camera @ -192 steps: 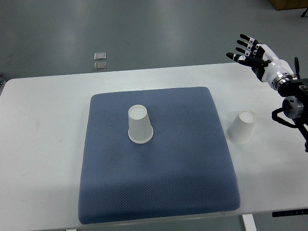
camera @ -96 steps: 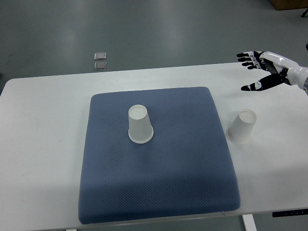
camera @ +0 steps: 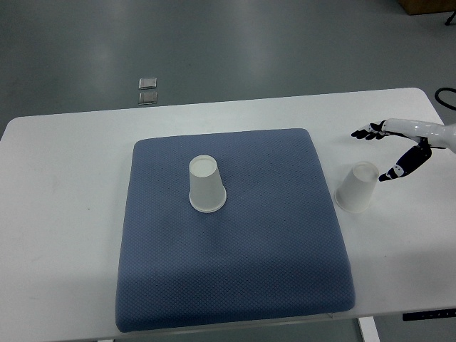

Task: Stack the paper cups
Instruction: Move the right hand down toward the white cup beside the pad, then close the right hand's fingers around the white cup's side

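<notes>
When I lower the cup (camera: 357, 188) beside the mat, it should slide almost fully over the mat's cup: both cups widen toward their rims (camera: 208, 204) below.
Two white paper cups stand upside down. One cup (camera: 206, 185) is on the blue mat (camera: 235, 249), left of its centre. The other cup (camera: 357, 187) rests on the white table just off the mat's right edge. My right hand (camera: 385, 151) comes in from the right edge, fingers spread and holding nothing, hovering just up and to the right of that second cup without touching it. The left arm does not show.
The white table (camera: 64, 214) carries the mat, with bare surface on the left and right sides. Two small square pads (camera: 148, 90) lie on the grey floor beyond the table's far edge. A black cable (camera: 445, 94) loops at the right edge.
My right hand has come down and toward the cup on the table, from the far right corner to just beside it. The wrist has turned and the fingers stay spread. Both cups are unmoved.
</notes>
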Robot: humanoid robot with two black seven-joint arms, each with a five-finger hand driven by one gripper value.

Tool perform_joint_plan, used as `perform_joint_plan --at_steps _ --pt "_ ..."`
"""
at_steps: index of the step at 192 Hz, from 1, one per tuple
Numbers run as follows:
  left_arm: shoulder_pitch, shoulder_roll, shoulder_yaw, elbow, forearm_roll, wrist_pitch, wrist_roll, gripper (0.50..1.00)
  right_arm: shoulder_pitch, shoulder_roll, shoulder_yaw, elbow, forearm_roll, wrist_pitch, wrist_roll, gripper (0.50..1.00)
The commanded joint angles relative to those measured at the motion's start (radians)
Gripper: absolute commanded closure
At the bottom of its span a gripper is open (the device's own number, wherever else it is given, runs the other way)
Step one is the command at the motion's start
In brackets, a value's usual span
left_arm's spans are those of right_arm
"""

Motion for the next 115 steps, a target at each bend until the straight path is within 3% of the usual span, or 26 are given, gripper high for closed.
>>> perform_joint_plan --at_steps 1,74,115 --pt "0.0 0.0 0.0 0.0 0.0 0.0 0.0 0.5 0.001 0.0 -0.017 0.0 -0.041 -0.003 0.0 0.585" --pt "0.0 0.0 0.0 0.0 0.0 0.0 0.0 0.5 0.008 0.018 -0.049 -0.004 -0.069 -0.013 -0.001 0.589" --pt "0.0 0.0 0.0 0.0 0.0 0.0 0.0 0.5 0.038 0.027 -0.124 -0.018 -0.09 -0.066 -0.001 0.593"
